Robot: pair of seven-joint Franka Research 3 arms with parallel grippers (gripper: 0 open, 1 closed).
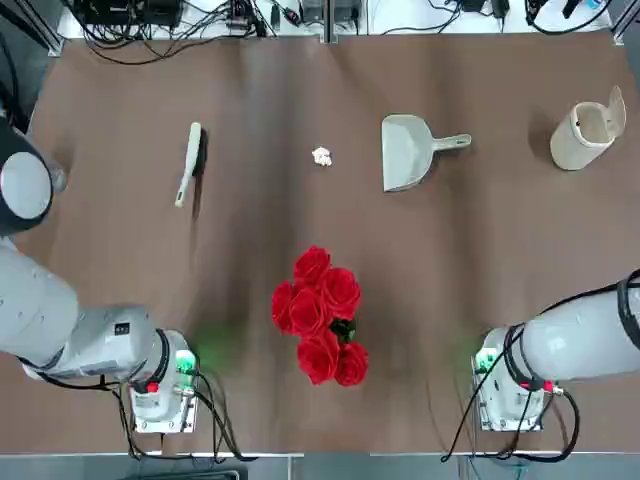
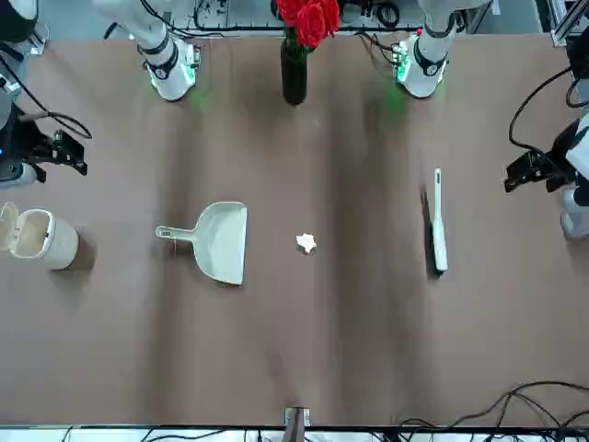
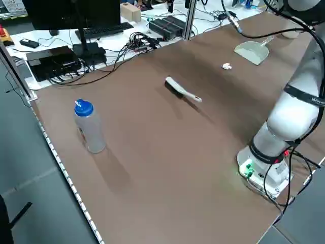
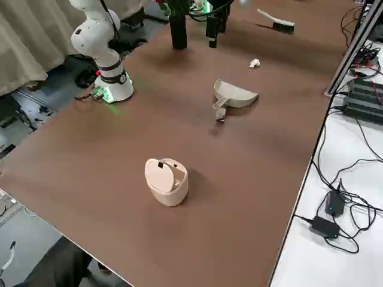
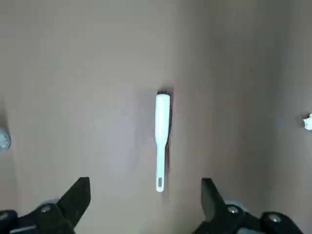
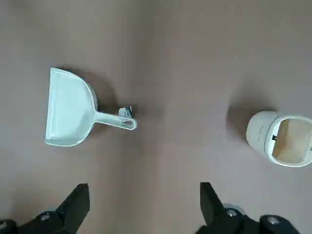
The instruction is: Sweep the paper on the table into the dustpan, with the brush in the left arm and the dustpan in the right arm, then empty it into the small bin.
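My gripper will bring the tag (image 6: 126,112) along, dangling below the dustpan's handle, when I lift the dustpan, since this small tag pokes out beside the dustpan handle's hole (image 6: 127,123).
The brush (image 1: 189,163), cream handle and dark bristles, lies flat on the left half of the brown table (image 1: 250,230). The small white paper (image 1: 321,156) wad sits between it and the pale dustpan (image 1: 407,151), whose handle points right towards the small bin (image 1: 587,135). The bin stands near the right edge with its flap lid up. My left gripper (image 5: 145,189) hangs open high over the table, with the brush (image 5: 162,139) lying below and ahead of it. My right gripper (image 6: 144,191) also hangs open and empty, above the dustpan (image 6: 73,109) and bin (image 6: 280,139).
A dark vase of red roses (image 1: 320,315) stands at the near middle of the table between the two arm bases. A clear bottle with a blue cap (image 3: 89,127) stands by the table's left edge. Cables and electronics (image 1: 200,20) lie beyond the far edge.
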